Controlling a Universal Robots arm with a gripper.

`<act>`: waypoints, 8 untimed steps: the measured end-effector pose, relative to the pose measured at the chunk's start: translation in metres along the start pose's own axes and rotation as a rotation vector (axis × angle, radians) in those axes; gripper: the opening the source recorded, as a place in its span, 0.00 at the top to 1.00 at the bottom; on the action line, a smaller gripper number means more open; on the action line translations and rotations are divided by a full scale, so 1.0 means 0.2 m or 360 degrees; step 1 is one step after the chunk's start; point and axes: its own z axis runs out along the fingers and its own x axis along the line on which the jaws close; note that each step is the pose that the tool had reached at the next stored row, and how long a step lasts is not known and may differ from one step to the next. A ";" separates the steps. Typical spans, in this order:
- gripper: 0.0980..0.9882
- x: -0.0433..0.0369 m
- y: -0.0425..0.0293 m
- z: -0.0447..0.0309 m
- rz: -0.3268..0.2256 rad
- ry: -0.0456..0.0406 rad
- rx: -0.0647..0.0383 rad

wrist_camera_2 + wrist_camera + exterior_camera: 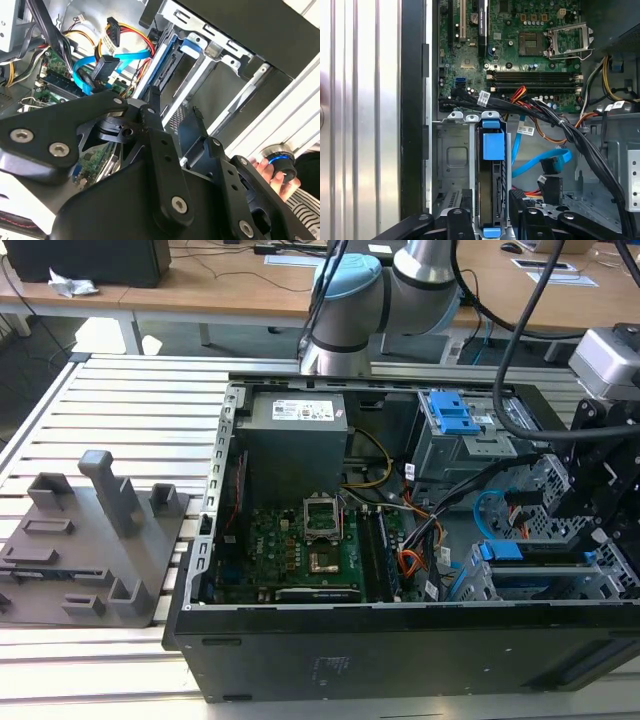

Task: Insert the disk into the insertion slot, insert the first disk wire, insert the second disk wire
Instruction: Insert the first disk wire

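The red and yellow wires (533,193) form a loose curve behind the black plug (550,189), so they will bend around and trail along when the gripper takes the plug to the disk.
The disk (492,185), black with bright blue latches, sits in the insertion slot (451,160), the perforated silver-grey cage (560,580) at the case's corner on the exterior view's right. My gripper (490,220) hovers over the disk (520,552), open, a finger on either side and the gap (176,112) empty. The second disk wire (540,162), a light-blue loop (82,75) with a dark plug (105,67), lies loose beside the cage. A plug on red and yellow wires (112,25) hangs near it; I cannot tell whether that is the first disk wire.
A black cable bundle (580,145) and orange wires (410,562) cross between the motherboard (300,550) and the cage. A darker bay with a blue latch (450,412) stands behind. A grey fixture (90,540) rests on the slatted table. A person's hand (267,170) holds a knob.
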 end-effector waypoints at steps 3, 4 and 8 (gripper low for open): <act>0.64 0.000 0.001 -0.018 0.0000 0.0000 0.0000; 0.64 -0.001 0.001 -0.018 0.0000 0.0000 0.0000; 0.64 -0.004 0.001 -0.018 0.0000 0.0000 0.0000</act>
